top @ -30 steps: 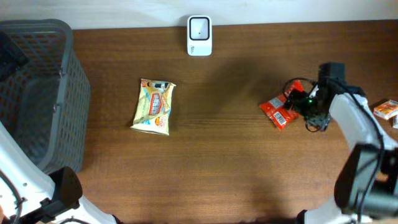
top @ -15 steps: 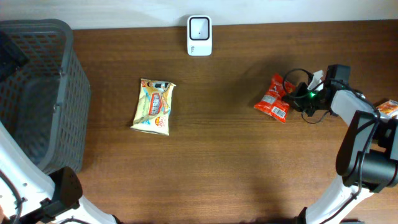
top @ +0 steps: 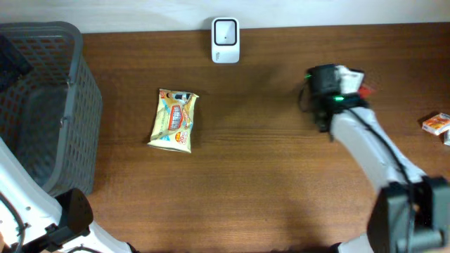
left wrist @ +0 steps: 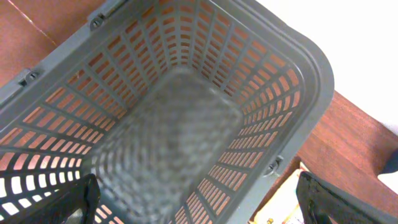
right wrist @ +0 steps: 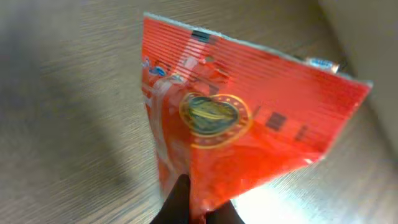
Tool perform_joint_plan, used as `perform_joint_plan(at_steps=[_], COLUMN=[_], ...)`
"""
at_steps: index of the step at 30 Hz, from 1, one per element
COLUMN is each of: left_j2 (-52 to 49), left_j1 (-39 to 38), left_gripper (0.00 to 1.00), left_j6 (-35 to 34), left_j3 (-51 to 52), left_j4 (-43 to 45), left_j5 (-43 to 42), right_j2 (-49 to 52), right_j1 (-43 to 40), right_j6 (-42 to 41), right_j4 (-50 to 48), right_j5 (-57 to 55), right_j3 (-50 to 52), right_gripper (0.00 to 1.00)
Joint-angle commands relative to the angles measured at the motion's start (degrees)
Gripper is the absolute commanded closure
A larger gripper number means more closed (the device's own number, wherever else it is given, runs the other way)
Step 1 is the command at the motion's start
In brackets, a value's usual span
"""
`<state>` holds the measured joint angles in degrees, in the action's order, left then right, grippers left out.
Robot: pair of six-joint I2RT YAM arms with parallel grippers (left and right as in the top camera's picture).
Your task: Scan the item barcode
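The red snack packet hangs creased from my right gripper, its barcode hidden, so next I lay it flat in the table's open middle and turn it.
A red snack packet hangs in the right wrist view, pinched at its lower edge by my right gripper, which is shut on it. Seen from overhead, this gripper is over the back right of the table, and only a red sliver of the packet shows beside it. A white barcode scanner stands at the table's back edge, to the gripper's left. No barcode shows on the packet's visible face. My left gripper hangs open above the grey basket, with nothing between its fingers.
A yellow snack bag lies left of centre, and its corner shows beside the basket. The grey basket fills the left end. Small orange boxes lie at the right edge.
My right gripper has shut on the red packet, lifted it off the table and carried it back. The left arm has not moved.
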<state>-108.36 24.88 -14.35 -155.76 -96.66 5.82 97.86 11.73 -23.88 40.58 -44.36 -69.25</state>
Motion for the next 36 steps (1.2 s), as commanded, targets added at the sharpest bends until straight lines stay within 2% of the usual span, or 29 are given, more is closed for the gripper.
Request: perform_joint_plan(at_steps=[1,3,4,5,6,8,10,11,13,15,16,17,18,19,20,21,25,28,30,33,36], left_j2=[0.7,0.7,0.7,0.7,0.7,0.7,0.7,0.7,0.7,0.7,0.7,0.7,0.7,0.7,0.7,0.7,0.7,0.7,0.7,0.7,0.7], left_j1=[0.0,0.0,0.0,0.0,0.0,0.0,0.0,0.0,0.0,0.0,0.0,0.0,0.1,0.0,0.0,0.0,0.1,0.0,0.0,0.0,0.0], left_gripper=[0.01,0.01,0.01,0.01,0.01,0.01,0.01,0.01,0.01,0.01,0.01,0.01,0.01,0.01,0.01,0.01,0.01,0.01,0.01,0.01,0.01], left_j6=[-0.1,-0.1,-0.1,-0.1,-0.1,-0.1,-0.1,-0.1,-0.1,-0.1,-0.1,-0.1,-0.1,-0.1,-0.1,-0.1,-0.1,-0.1,-0.1,-0.1,-0.1], left_j3=[-0.6,-0.6,-0.6,-0.6,-0.6,-0.6,-0.6,-0.6,-0.6,-0.6,-0.6,-0.6,-0.6,-0.6,-0.6,-0.6,-0.6,-0.6,-0.6,-0.6,-0.6], left_j4=[0.0,0.0,0.0,0.0,0.0,0.0,0.0,0.0,0.0,0.0,0.0,0.0,0.0,0.0,0.0,0.0,0.0,0.0,0.0,0.0,0.0], left_j5=[0.1,0.1,0.1,0.1,0.1,0.1,0.1,0.1,0.1,0.1,0.1,0.1,0.1,0.1,0.1,0.1,0.1,0.1,0.1,0.1,0.1], right_j2=[7.3,12.2,13.6,15.9,17.0,17.4,15.8,15.0,13.3,12.2,12.1,12.1,12.1,12.2,12.2,12.2,12.2,12.2,12.2,12.2,12.2], right_j1=[10.4,17.0,18.5,21.0,22.5,24.8,25.3,24.4,21.7,16.0,12.0,7.9,4.5,0.5,-2.2,-3.7,-5.8,-4.3,-2.7,-1.6,-1.5], right_j6=[-2.6,-3.5,-3.7,-3.7,-3.7,-4.0,-4.1,-4.1,-4.1,-4.1,-4.0,-1.8,1.1,2.7,2.6,2.6,2.6,2.6,2.4,3.6,3.8], right_j4=[0.3,0.2,0.1,-0.3,-0.5,-0.5,2.8,5.4,9.4,14.7,17.9,21.2,23.8,26.9,28.3,28.1,20.8,9.6,5.7,6.8,16.3], right_j5=[-14.7,-14.8,-14.5,-13.0,-11.5,-9.5,-6.6,-3.7,4.2,17.5,25.9,35.2,42.4,47.2,47.6,47.6,50.4,57.9,59.2,57.5,57.5], right_j3=[0.3,0.3,0.3,0.3,0.3,0.0,-4.1,-7.0,-12.9,-20.2,-23.3,-24.7,-24.7,-23.8,-22.4,-21.1,-11.7,-4.9,-3.2,-6.4,-16.0], right_gripper=[0.96,0.94,0.85,0.63,0.49,0.36,0.15,0.10,0.10,0.11,0.16,0.40,0.54,0.73,0.89,0.96,0.96,0.96,0.96,0.96,0.96])
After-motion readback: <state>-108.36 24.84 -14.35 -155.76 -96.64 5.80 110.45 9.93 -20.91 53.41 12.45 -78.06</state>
